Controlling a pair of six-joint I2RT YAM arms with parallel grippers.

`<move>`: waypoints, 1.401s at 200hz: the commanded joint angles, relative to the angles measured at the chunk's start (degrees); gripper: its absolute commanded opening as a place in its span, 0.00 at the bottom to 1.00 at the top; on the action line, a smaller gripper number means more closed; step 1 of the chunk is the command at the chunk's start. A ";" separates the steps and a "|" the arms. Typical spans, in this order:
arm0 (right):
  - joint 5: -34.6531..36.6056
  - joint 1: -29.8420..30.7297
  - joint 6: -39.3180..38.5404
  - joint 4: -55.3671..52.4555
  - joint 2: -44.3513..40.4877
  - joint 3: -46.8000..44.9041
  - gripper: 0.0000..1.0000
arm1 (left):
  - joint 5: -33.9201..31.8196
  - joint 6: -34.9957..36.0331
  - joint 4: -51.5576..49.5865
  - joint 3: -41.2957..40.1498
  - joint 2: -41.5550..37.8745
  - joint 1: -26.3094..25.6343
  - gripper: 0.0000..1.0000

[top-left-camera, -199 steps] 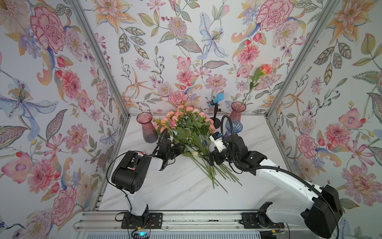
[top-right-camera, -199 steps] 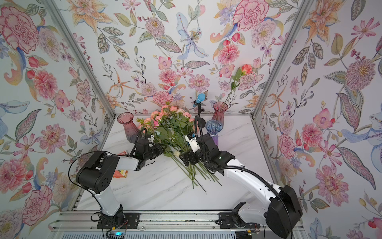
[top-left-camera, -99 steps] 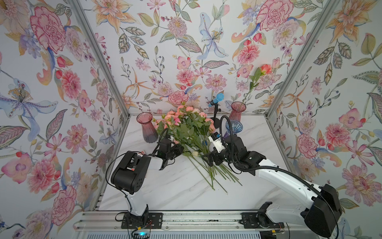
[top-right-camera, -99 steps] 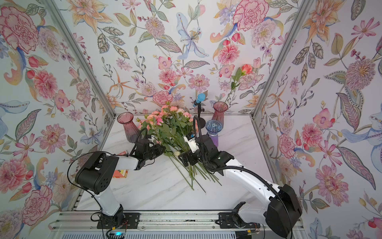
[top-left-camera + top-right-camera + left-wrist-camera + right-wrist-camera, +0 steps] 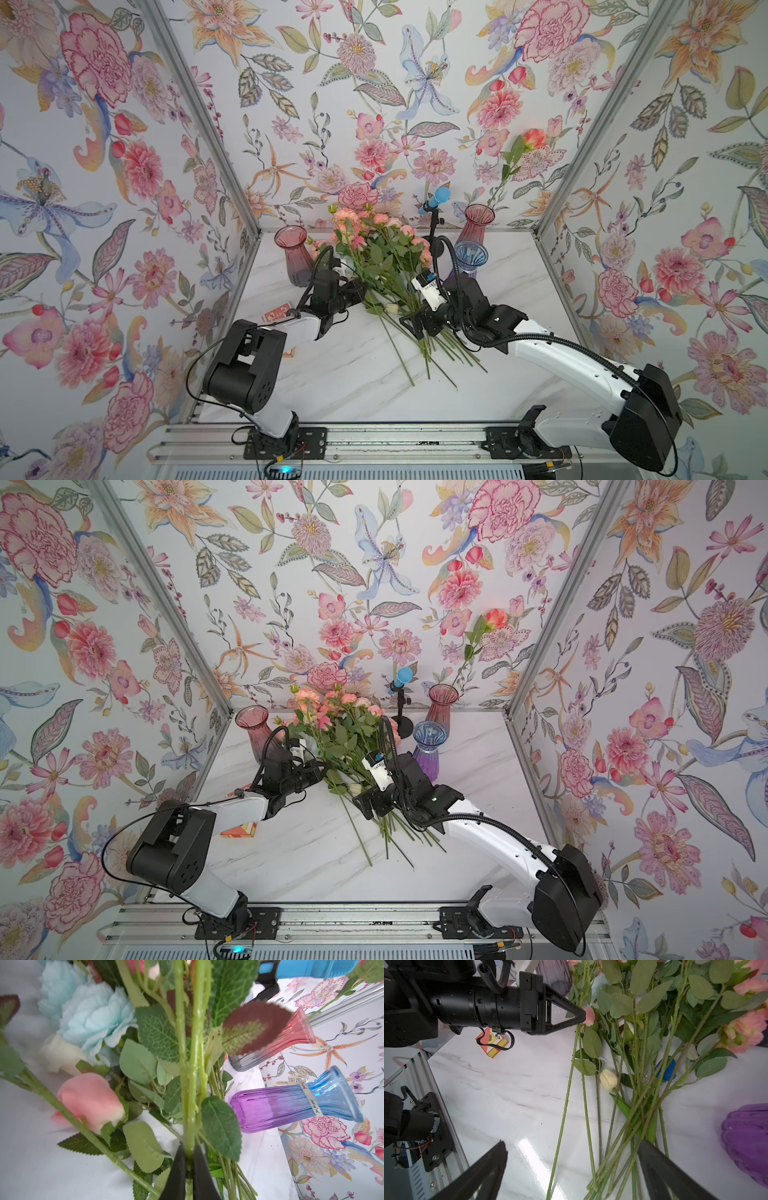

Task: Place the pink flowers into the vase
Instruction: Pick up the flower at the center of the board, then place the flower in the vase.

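Observation:
I should keep moving my right gripper toward my left gripper, as the held stem's lower part (image 5: 566,1104) is clear of the bunch, and then close it just below its fingers (image 5: 576,1036).
The pink flowers (image 5: 376,232) lie in a leafy bunch on the white marble table (image 5: 332,374), their stems (image 5: 422,349) fanned toward the front. My left gripper (image 5: 189,1159) is shut on a green stem in this bunch, at the bunch's left side (image 5: 360,291). My right gripper (image 5: 572,1142) hangs open over the lower stems (image 5: 616,1138), which run between its fingers untouched. One pink vase (image 5: 293,255) stands back left. Another pink vase (image 5: 478,226) at the back right holds a single pink flower (image 5: 534,139). A blue-purple vase (image 5: 469,259) stands beside it.
A blue microphone (image 5: 435,198) on a small stand rises behind the bunch. A red card box (image 5: 276,311) lies under the left arm. Pale-blue blooms (image 5: 91,1018) and a cream bud (image 5: 608,1080) are mixed into the bunch. Floral walls close three sides.
My left gripper's jaws have closed on the stem. The bunch's blooms have shifted slightly. The right gripper has stayed open and moved slightly left.

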 commanded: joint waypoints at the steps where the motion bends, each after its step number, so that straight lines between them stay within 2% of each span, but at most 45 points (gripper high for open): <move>1: -0.44 0.17 -0.47 0.84 1.14 3.33 0.99 | 1.44 4.63 -1.61 3.69 -2.15 0.90 0.00; 54: 0.70 0.48 -2.18 1.33 6.95 9.97 0.99 | 3.55 13.80 -10.94 15.05 -2.16 0.92 0.00; 66: 1.44 0.50 -2.27 1.84 8.00 11.46 0.99 | 3.33 16.22 -12.34 17.15 -4.65 0.88 0.00; 114: 3.06 1.35 -0.87 3.94 11.71 16.85 1.00 | 3.22 24.45 -11.25 17.22 -9.56 0.87 0.00; 144: 5.86 3.00 -1.35 5.24 13.54 19.15 0.99 | 5.26 21.67 -5.23 14.49 -11.40 0.87 0.00; 178: 7.25 3.06 -1.55 8.80 15.80 21.17 1.00 | 4.81 21.84 -2.42 11.53 -13.19 0.80 0.00; 200: 8.28 2.37 -2.49 9.24 17.87 24.21 0.97 | 5.21 22.46 -1.84 11.29 -13.61 0.83 0.00; 221: 7.78 1.31 -2.88 9.34 20.03 27.04 0.91 | 5.96 22.17 -0.95 11.06 -13.91 0.83 0.00; 280: 5.29 0.47 -2.71 9.41 22.34 29.05 0.86 | 9.19 19.97 3.24 9.84 -14.99 0.98 0.00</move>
